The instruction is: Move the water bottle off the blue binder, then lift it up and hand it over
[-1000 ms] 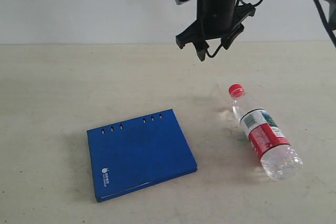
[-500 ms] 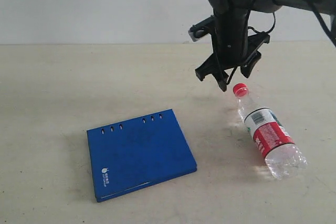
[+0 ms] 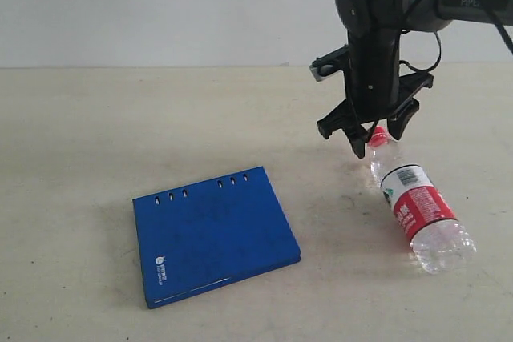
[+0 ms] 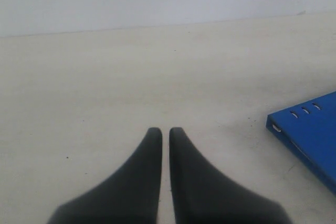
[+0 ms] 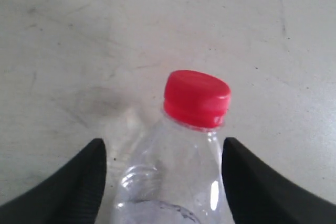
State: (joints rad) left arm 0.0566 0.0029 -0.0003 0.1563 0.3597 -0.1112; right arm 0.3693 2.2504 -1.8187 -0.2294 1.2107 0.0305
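Observation:
I expect the water bottle [image 3: 421, 204] to tip upright onto its base when I lift it, because my right gripper has its fingers on both sides of the neck at the end with the cap [image 3: 382, 148].
The water bottle [image 3: 417, 210] lies on its side on the table, right of the blue binder [image 3: 212, 234] and off it, its red cap [image 5: 197, 98] pointing away from the camera. My right gripper [image 3: 375, 140] hangs open over the bottle's neck, one finger on each side of the clear shoulder [image 5: 173, 166], with gaps showing on both sides. The binder lies flat, slots along its far edge; one corner [image 4: 310, 135] shows in the left wrist view. My left gripper [image 4: 165, 132] is shut with nothing in it, high over bare table, and is out of the exterior view.
The beige table [image 3: 120, 134] stretches wide to the left and behind the binder. A pale wall [image 3: 160, 6] runs along the table's far edge. The right arm [image 3: 385, 30] reaches in from the upper right.
My right gripper has come down and to the right, from high above the table to the bottle's neck. The bottle has shifted slightly right. The binder has stayed put.

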